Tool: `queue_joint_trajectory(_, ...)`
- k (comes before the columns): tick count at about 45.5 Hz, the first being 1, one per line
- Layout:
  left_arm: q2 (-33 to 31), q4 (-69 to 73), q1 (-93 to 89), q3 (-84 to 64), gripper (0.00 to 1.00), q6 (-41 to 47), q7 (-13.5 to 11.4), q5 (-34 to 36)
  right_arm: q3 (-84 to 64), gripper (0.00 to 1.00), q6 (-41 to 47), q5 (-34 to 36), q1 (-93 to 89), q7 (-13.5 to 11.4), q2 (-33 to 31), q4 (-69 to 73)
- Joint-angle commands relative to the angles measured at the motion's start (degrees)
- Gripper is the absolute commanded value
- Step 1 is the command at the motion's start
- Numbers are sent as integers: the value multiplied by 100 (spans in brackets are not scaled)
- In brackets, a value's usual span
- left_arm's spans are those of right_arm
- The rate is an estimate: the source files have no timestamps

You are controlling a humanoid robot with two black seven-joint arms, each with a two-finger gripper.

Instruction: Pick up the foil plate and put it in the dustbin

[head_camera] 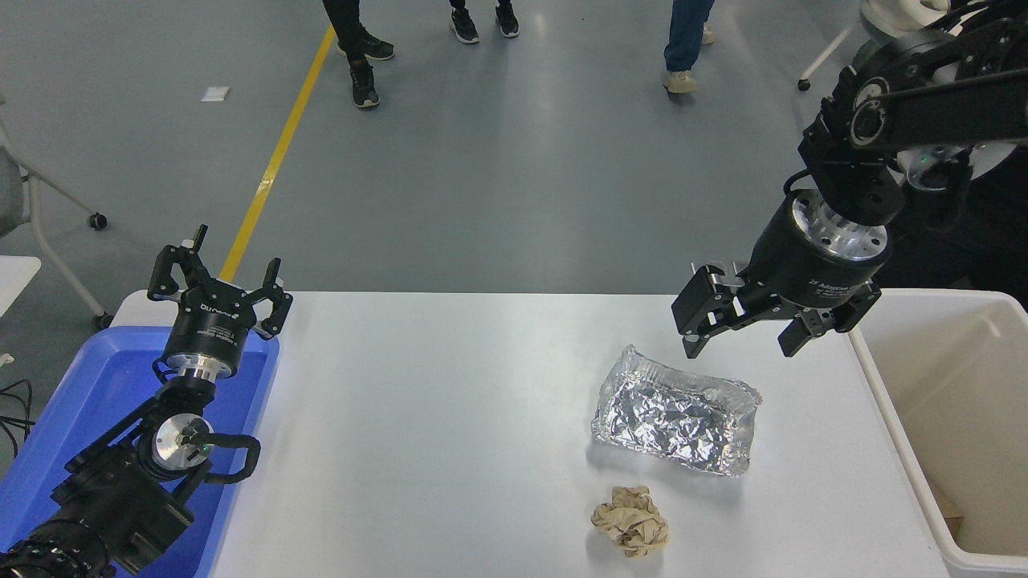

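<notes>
The foil plate will stay spread out instead of drooping when the robot lifts it by its rim, because the raised corners keep their shape.
The foil plate is a shiny, crinkled silver tray lying on the white table, right of centre. My right gripper hangs open and empty high above the plate's far right edge, fingers pointing down, not touching it. The cream dustbin stands at the table's right end, its rim close to the right of the plate. My left gripper is open and parked at the lower left, over the blue tray.
A crumpled tan paper ball lies on the table just in front of the foil plate. A bright blue shallow tray sits at the table's left end. Several people's legs and shoes stand on the grey floor beyond the table.
</notes>
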Motion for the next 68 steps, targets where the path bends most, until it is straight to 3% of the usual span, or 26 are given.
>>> queue_joint_trajectory(1,0,0,0,0,98,1,0,0,3,100,0,0,-47,0,16,-5)
queue_joint_trajectory(68,0,0,-9,0,98,1,0,0,-190,100,0,0,-38,17,-54,-190)
